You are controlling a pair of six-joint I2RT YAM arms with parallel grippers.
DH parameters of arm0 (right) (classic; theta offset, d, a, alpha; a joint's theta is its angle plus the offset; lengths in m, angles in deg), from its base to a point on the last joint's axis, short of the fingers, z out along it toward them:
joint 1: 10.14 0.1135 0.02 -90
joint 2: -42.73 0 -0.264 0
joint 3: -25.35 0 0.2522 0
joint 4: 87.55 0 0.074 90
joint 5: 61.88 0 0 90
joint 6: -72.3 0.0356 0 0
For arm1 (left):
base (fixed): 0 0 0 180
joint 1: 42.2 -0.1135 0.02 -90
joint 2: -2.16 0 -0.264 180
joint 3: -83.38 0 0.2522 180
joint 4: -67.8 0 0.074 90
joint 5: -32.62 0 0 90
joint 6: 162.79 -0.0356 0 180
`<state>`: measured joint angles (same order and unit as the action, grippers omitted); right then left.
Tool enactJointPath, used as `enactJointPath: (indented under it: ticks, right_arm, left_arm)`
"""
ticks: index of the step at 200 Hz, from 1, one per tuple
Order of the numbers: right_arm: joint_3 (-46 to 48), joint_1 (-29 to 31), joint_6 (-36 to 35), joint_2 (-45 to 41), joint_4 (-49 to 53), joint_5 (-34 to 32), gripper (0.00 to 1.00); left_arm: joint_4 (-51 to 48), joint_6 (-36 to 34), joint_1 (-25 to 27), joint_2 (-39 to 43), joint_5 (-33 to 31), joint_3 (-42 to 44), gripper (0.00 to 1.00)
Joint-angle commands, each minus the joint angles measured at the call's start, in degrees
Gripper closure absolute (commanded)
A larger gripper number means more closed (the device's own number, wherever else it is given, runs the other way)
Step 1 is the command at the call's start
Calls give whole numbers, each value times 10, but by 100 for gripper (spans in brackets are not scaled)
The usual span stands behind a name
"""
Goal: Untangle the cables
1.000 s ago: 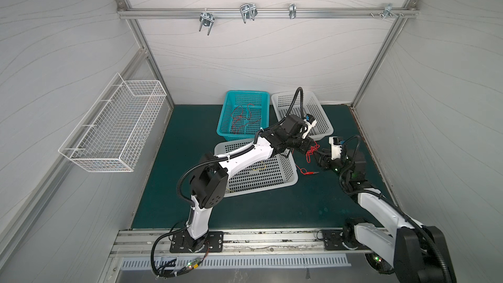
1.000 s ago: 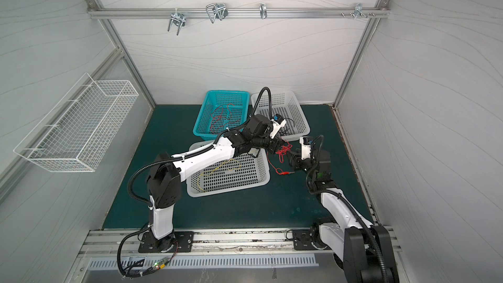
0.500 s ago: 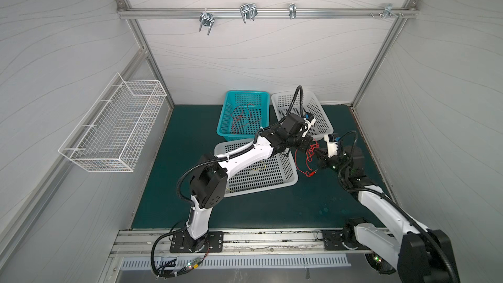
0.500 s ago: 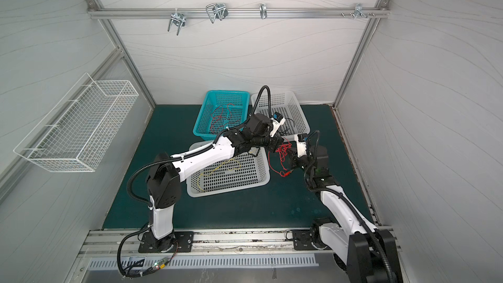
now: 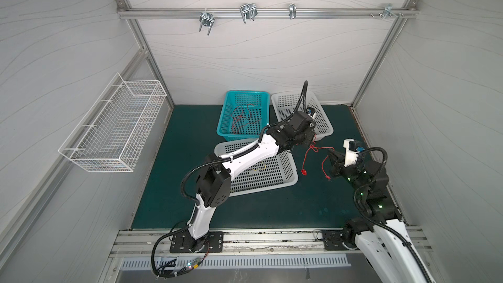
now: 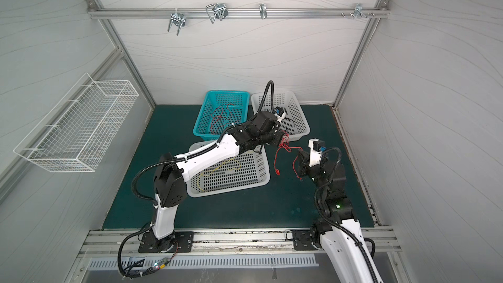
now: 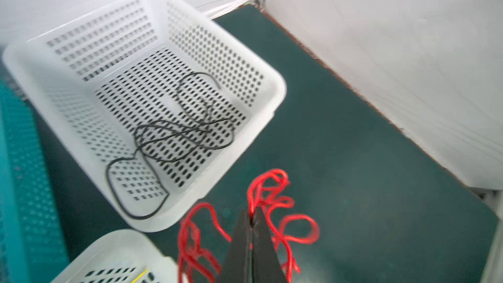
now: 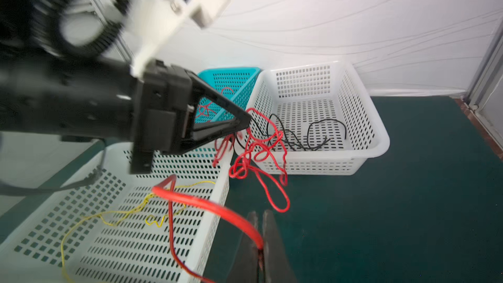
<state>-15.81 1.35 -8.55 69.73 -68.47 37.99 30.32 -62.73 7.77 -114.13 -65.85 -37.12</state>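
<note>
The red piece of cable in my right gripper hangs free of the red cable heap, so my left gripper should swing over and put the heap in the teal basket (image 5: 243, 117).
A tangle of red cables (image 5: 310, 149) (image 6: 283, 147) hangs over the green mat between my two grippers. My left gripper (image 7: 251, 216) (image 5: 313, 139) is shut on the top of the bunch (image 7: 272, 186), beside the back white basket. It also shows in the right wrist view, left gripper (image 8: 245, 123). My right gripper (image 8: 260, 213) (image 5: 330, 155) is shut on one red strand (image 8: 217, 208) that arcs toward the front white basket. More red cables (image 5: 242, 117) lie in the teal basket. A black cable (image 7: 174, 132) lies in the back white basket and a yellow cable (image 6: 226, 166) in the front one.
The teal basket (image 5: 226, 99), the back white basket (image 5: 326, 129) and the front white basket (image 5: 288, 183) stand close together on the mat. A wire basket (image 5: 114, 129) hangs on the left wall. The right wall runs near my right arm.
My right gripper has shut on a red strand and drawn back to the right, stretching it from the bunch. The left gripper stays shut in nearly the same place.
</note>
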Motion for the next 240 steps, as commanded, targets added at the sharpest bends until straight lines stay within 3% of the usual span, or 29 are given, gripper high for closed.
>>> enactJointPath:
  ticks: [1,55,88,180,214,240]
  right_arm:
    - [-14,0,19,4,36,-18,100]
    - [-51,-1,59,50,90,-162,100]
    - [-46,-1,84,68,95,-203,100]
    - [-22,-1,98,108,74,-203,100]
    - [-14,-1,105,142,58,-184,100]
    - [-18,-1,108,160,53,-169,100]
  left_arm:
    - [-1,4,-7,-4,-33,-10,100]
    - [35,-4,-7,28,-18,33,100]
    - [62,-8,-8,55,9,55,100]
    - [203,35,-42,189,167,199,100]
    - [204,26,-47,209,169,214,100]
    - [192,29,-73,213,116,221,100]
